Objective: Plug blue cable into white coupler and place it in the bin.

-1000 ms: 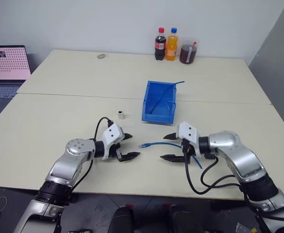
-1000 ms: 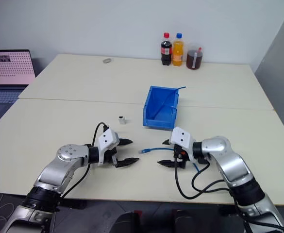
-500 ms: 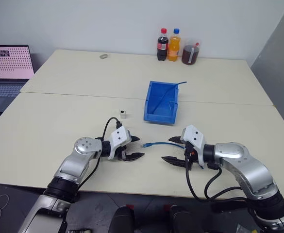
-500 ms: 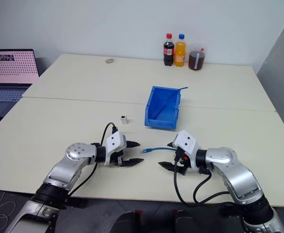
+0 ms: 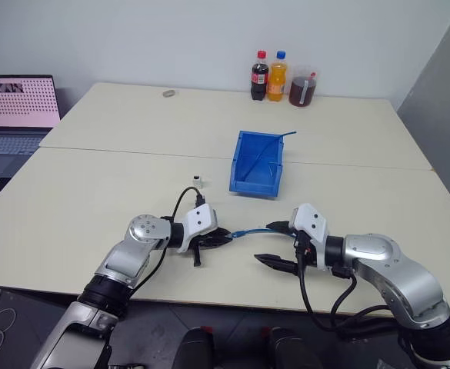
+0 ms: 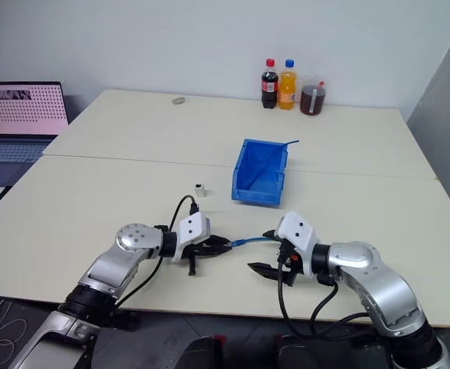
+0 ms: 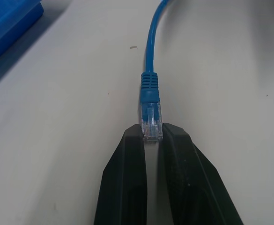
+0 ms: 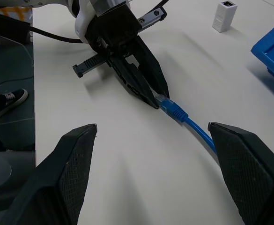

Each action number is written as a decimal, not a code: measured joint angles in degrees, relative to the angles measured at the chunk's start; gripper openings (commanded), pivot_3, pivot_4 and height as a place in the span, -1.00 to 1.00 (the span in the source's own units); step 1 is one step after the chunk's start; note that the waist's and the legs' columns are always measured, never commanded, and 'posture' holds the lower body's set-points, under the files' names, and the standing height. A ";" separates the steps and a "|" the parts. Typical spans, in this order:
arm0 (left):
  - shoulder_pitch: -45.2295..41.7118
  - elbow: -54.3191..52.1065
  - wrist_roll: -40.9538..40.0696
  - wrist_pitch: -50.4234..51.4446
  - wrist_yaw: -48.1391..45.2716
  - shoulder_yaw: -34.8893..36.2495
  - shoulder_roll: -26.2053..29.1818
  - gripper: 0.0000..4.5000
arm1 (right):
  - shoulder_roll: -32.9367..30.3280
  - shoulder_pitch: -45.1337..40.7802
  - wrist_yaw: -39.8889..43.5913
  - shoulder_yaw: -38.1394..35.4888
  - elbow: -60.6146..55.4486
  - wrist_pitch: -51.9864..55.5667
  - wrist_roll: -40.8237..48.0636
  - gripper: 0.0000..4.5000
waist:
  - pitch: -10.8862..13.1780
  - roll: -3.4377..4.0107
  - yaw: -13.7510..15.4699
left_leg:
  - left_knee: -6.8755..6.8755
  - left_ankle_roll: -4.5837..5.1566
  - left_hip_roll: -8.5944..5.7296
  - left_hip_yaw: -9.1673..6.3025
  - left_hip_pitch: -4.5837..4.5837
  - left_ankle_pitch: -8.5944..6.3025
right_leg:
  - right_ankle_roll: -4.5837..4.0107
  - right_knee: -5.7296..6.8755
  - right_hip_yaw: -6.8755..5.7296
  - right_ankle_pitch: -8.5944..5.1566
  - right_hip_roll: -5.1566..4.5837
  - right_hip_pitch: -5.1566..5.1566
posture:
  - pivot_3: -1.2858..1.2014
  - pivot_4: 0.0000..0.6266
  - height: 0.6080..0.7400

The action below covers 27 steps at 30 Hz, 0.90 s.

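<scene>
Next, my right gripper grips the blue cable [image 7: 149, 77] behind the plug first, since my left gripper is pinching the clear plug [image 7: 151, 123] that has to go into the white coupler.
The blue cable [image 5: 252, 231] lies on the table between my two grippers, and its far part runs under the right one. My left gripper [image 5: 226, 237] is shut on the cable's clear plug [image 7: 151, 123], which sticks out past the fingertips. A short way to the right, my right gripper [image 5: 275, 245] stands open around the cable without touching it. The white coupler [image 5: 198, 180] stands upright on the table beyond the left gripper, free of both. To the coupler's right is the bin [image 5: 244, 161], its low front facing me.
A thin dark blue wire [image 5: 275, 141] leans inside the bin and pokes over its far corner. Two bottles [image 5: 268, 74] and a jar of dark liquid [image 5: 302, 87] stand at the table's far edge. A laptop [image 5: 17, 108] is at far left.
The left gripper has moved right to the cable's plug end and shut on it. The right gripper stays open. The camera view has shifted.
</scene>
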 measured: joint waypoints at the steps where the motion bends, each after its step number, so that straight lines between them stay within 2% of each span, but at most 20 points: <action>1: -0.04 0.00 0.16 -0.07 0.16 -0.01 -0.06 -0.90 | -0.15 0.54 -0.50 0.00 -0.26 -0.45 -0.07 0.79 | -0.01 0.01 -0.01 | 0.00 0.01 0.00 0.00 0.00 0.01 | -0.02 -0.01 0.01 -0.01 -0.01 0.00 | 0.03 -0.52 1.00; 5: 0.35 -0.96 -0.54 1.24 0.53 0.97 -0.51 -0.90 | -0.71 4.19 -2.00 -0.46 -1.31 -5.39 -1.49 0.79 | -0.01 0.01 -0.01 | 0.00 0.02 0.00 0.02 -0.02 0.02 | 0.03 -0.02 0.01 0.01 -0.03 0.00 | 0.03 -0.52 1.00; 9: 2.93 -5.75 -5.68 9.56 -1.69 3.24 0.53 -0.90 | -0.31 6.99 -1.71 -2.68 -3.46 -5.29 2.38 0.79 | 0.05 -0.05 -0.28 | -0.06 0.02 0.04 0.02 -0.14 0.01 | 0.07 -0.01 0.00 0.03 0.00 -0.12 | 0.03 -0.52 1.00; 14: 4.35 -13.21 -16.79 23.49 -4.04 7.17 0.42 -0.90 | 0.99 10.27 -2.10 -6.37 -8.11 -0.89 11.80 0.79 | 0.09 -0.05 -0.28 | -0.10 0.02 0.04 -0.21 -0.63 0.01 | 0.02 0.01 -0.22 -0.05 0.04 -0.49 | 0.03 -0.52 1.00; 19: 3.08 -17.06 -27.90 35.31 -2.73 12.95 -1.12 -0.90 | 6.45 13.92 -7.50 -8.79 -8.85 -0.37 16.03 0.79 | 0.10 -0.06 -0.27 | -0.06 0.01 0.02 -0.31 -0.76 0.01 | 0.03 0.00 -0.33 -0.05 0.04 -0.57 | 0.03 -0.52 1.00; 23: 2.21 -18.44 -33.06 40.67 -2.43 15.08 -1.04 -0.90 | 6.38 13.52 -8.78 -10.63 -8.10 1.01 18.93 0.79 | 0.11 -0.06 -0.35 | -0.05 0.02 0.02 -0.31 -0.74 0.01 | 0.05 -0.01 -0.31 -0.04 0.04 -0.57 | 0.03 -0.52 1.00; 27: 2.17 -18.75 -34.70 42.65 -2.32 15.10 -1.03 -0.90 | 8.18 9.01 -10.26 -11.57 -3.46 2.45 22.38 0.79 | 0.14 -0.05 -0.50 | -0.05 0.02 0.03 -0.31 -0.74 0.01 | 0.04 0.00 -0.28 -0.04 0.10 -0.58 | 0.03 -0.52 1.00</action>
